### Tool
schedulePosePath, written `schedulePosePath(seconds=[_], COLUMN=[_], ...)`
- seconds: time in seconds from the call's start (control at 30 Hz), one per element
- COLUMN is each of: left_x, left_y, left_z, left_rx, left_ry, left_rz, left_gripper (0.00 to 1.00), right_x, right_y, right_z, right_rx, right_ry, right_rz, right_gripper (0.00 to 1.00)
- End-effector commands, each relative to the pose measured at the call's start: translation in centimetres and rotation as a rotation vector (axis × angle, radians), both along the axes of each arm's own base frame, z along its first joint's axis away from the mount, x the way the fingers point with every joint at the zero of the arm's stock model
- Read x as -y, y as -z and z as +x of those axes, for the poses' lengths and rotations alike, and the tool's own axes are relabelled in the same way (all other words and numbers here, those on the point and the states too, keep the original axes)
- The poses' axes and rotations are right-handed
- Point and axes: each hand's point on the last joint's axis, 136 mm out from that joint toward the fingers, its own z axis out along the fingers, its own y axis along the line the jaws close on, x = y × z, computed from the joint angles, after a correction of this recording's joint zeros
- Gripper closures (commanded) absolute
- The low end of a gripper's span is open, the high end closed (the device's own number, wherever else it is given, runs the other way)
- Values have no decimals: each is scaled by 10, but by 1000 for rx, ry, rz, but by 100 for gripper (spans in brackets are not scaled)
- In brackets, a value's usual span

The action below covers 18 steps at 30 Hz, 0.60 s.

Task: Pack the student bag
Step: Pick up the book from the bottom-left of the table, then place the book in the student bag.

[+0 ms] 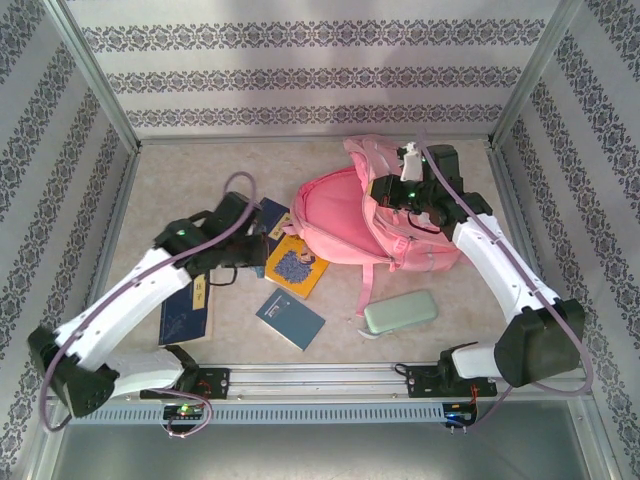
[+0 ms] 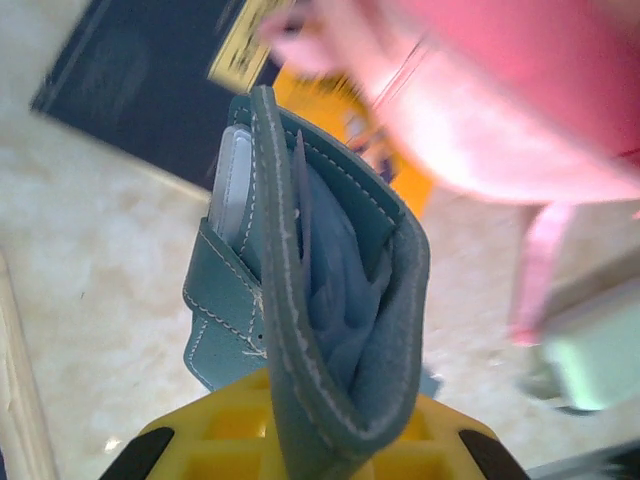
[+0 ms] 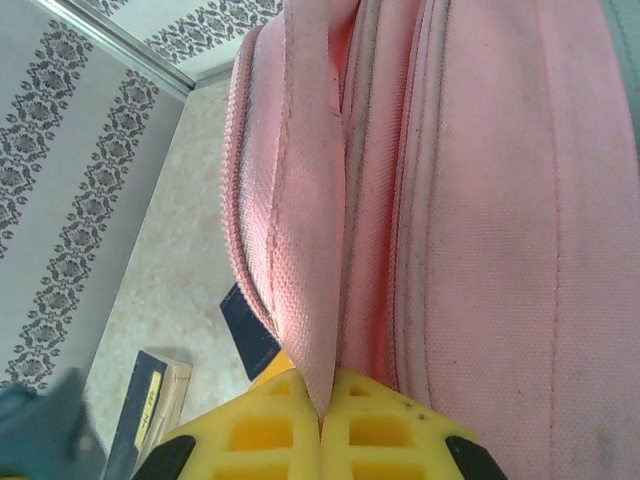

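I should keep moving my left gripper into the bag and let go of the teal wallet deep inside (image 1: 358,213), while my right gripper holds the pink bag's opening (image 1: 328,203) wide.
The student bag (image 1: 345,215), large and pink, lies at the middle right of the table with its mouth toward the left. My right gripper (image 1: 395,195) is at its upper rim. In the right wrist view the yellow fingers (image 3: 290,430) are shut on a fold of the bag's pink fabric (image 3: 300,250). My left gripper (image 1: 258,240) sits just left of the bag. In the left wrist view it (image 2: 320,445) is shut on a teal stitched leather wallet (image 2: 320,300), held on edge above the table, with a pale card showing at its left side.
A yellow book (image 1: 297,268) lies beside the bag's mouth. A dark blue book (image 1: 290,320) and a navy book (image 1: 187,312) lie nearer the front. A pale green pencil case (image 1: 400,312) rests at the front right. Patterned walls enclose the table.
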Motion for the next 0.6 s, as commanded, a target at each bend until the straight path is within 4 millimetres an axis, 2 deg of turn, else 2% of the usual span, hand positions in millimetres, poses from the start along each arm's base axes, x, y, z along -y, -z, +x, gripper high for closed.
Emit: schedulePosePath(seconds=[0.0,0.1,0.27,0.43,0.57], left_x=[12,40,80,121,159], left_y=[-40,-66,-82,-94,-89], left_z=[3,10,39,94,139], left_rx=[121,194,230,261,219], left_ry=[94,172,224,247,261], left_rz=[-131,-314,-548,-775,-964], left_gripper=[100,100,100,100,100], right_x=[10,6,-1,-4,-1], right_y=[-14,-22,-40,-56,-64], right_z=[1,-2,-10,-20,-23], right_rx=[38,58,109,148,159], right_ry=[42,15,-30,-57,-51], right_rz=[23,55,125,183,242], right_gripper=[100,100,100,100,100])
